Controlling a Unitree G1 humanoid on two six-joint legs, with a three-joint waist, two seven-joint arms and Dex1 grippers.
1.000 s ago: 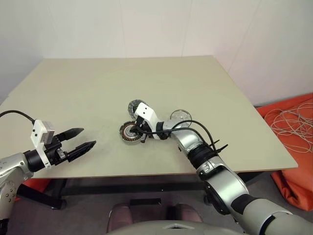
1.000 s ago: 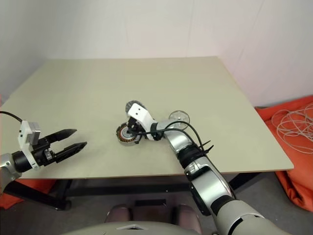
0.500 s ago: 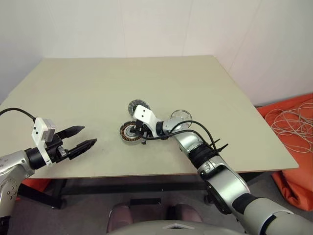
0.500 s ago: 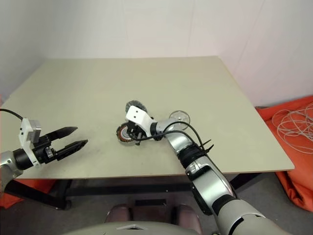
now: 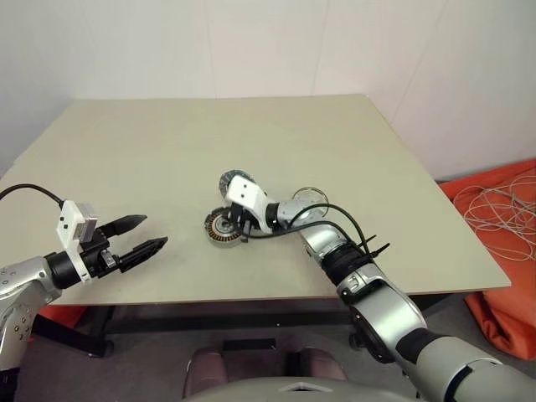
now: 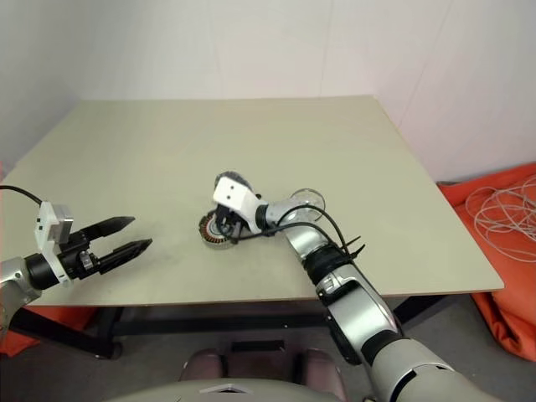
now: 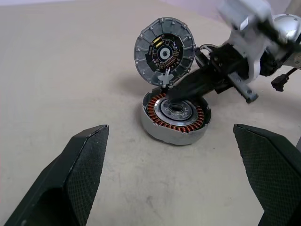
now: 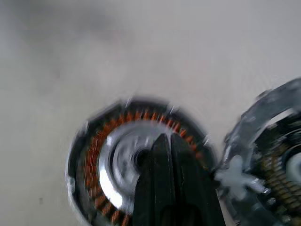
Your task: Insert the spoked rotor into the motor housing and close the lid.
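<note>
My shut right gripper needs to move back past the spoked rotor (image 5: 312,198), open and take hold of its rim (image 5: 327,201), because the rotor is lying behind the gripper, beside my forearm.
The motor housing (image 5: 222,227) lies on the tan table (image 5: 167,142), its copper windings (image 7: 155,115) ringing a silver hub. The lid (image 7: 164,47) stands tilted on edge at the housing's far rim, its dark, gold-marked face showing. My right gripper (image 7: 171,94) is shut with nothing in it, its tips just above the housing's middle (image 8: 127,160) and close under the lid. The spoked rotor (image 5: 310,198) rests on the table beside my right forearm. My left gripper (image 5: 146,234) hangs open and empty at the table's near left, pointing at the housing; its fingers (image 7: 87,165) frame it from a distance.
An orange cloth with white cables (image 5: 502,209) lies on the floor right of the table. A black cable (image 5: 335,219) loops along my right forearm. White walls stand behind the table, and its front edge (image 5: 209,295) runs just below my arms.
My right gripper has lifted a little above the housing and tipped its wrist, staying shut. The left gripper has kept still and open.
</note>
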